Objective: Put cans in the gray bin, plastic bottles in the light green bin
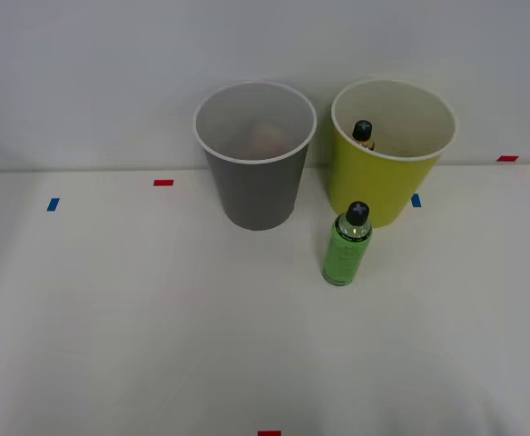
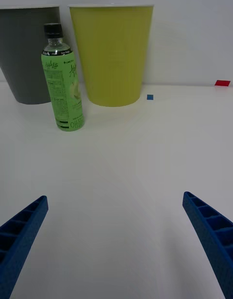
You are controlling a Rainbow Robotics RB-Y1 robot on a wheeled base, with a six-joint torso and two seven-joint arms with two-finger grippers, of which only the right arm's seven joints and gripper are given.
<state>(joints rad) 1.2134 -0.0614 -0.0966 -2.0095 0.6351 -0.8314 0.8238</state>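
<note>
The bottle inside the light green bin is leaning, with open space next to it. That bottle will therefore move when I drop the green bottle in.
A green plastic bottle with a black cap stands upright on the white table, just in front of the light green bin. Inside that bin a second black-capped bottle leans against the wall. The gray bin stands to the left of it, with a pale round thing dimly seen at its bottom. My right gripper is open, its blue ribbed fingers wide apart with nothing between them, well short of the standing bottle.
Small red tape marks and blue tape marks dot the white table. A white wall rises right behind the bins. Bare tabletop lies between my fingers and the bottle.
</note>
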